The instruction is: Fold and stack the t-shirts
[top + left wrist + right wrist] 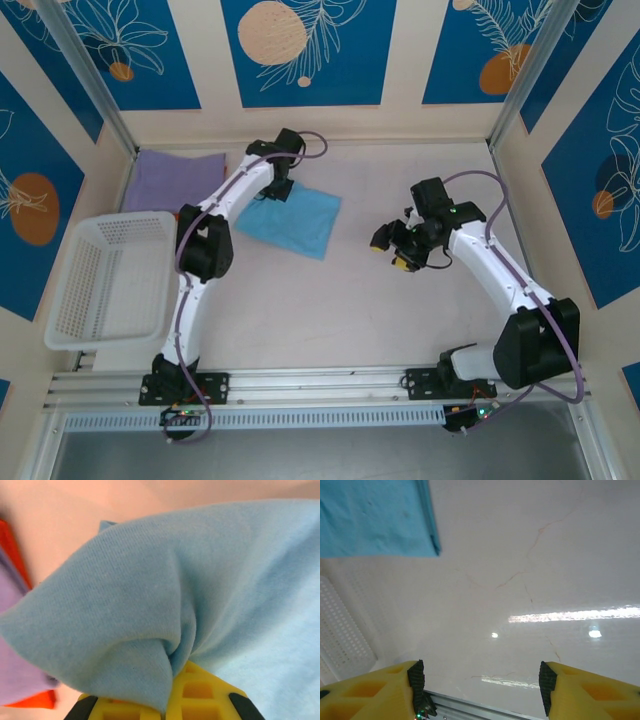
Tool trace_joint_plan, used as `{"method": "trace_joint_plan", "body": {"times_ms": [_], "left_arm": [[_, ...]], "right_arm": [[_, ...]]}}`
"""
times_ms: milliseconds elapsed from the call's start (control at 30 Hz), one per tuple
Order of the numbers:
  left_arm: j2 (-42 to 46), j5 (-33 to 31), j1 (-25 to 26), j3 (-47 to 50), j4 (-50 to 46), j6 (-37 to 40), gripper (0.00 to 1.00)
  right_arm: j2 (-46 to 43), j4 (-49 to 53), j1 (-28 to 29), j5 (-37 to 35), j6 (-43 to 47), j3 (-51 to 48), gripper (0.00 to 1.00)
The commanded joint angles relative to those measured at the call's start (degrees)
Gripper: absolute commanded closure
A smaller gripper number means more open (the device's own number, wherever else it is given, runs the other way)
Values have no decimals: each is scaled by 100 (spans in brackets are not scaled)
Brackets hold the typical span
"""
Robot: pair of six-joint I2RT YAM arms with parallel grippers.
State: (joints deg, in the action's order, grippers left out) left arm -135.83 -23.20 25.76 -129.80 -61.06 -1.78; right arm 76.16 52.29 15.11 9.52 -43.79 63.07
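Note:
My left gripper pinches the folded sky-blue t-shirt's far corner (115, 610) and the lavender t-shirt (175, 182) lies clear. I keep carrying it until both t-shirts line up.
The sky-blue t-shirt (295, 220) lies folded flat near the middle of the table. My left gripper (276, 190) is at its far left corner, shut on a bunched pinch of the blue cloth (150, 610) between the yellow jaws. The lavender t-shirt (175, 178) lies folded at the back left, and its edge (15, 670) shows just left of the pinched cloth. My right gripper (388, 248) hovers over bare table to the right of the blue tee, open and holding nothing (481, 685). A corner of the blue tee (375, 517) sits at the top left in the right wrist view.
A white mesh basket (110, 275) stands at the left edge, in front of the lavender tee; its wall (340, 630) shows in the right wrist view. A metal rail (320, 385) runs along the near edge. Walls close in the back and sides.

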Motion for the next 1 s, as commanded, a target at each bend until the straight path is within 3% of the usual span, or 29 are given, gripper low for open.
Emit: {"method": "trace_joint_plan", "body": {"times_ms": [0, 233, 367, 533, 967], "left_arm": [[-54, -617, -216, -426, -445, 661, 100], [255, -1248, -432, -606, -290, 1529, 100], [421, -1265, -654, -907, -183, 1996, 100], [532, -1105, -1019, -1153, -15, 2448, 100], [779, -335, -1665, -1518, -108, 2575, 100]], "right_arm": [[-249, 404, -47, -191, -14, 179, 36], [-195, 852, -51, -362, -36, 536, 37], [-156, 1150, -50, -430, 17, 651, 37], [6, 1481, -38, -546, 77, 908, 37], [854, 1758, 521, -815, -111, 1783, 39]]}}
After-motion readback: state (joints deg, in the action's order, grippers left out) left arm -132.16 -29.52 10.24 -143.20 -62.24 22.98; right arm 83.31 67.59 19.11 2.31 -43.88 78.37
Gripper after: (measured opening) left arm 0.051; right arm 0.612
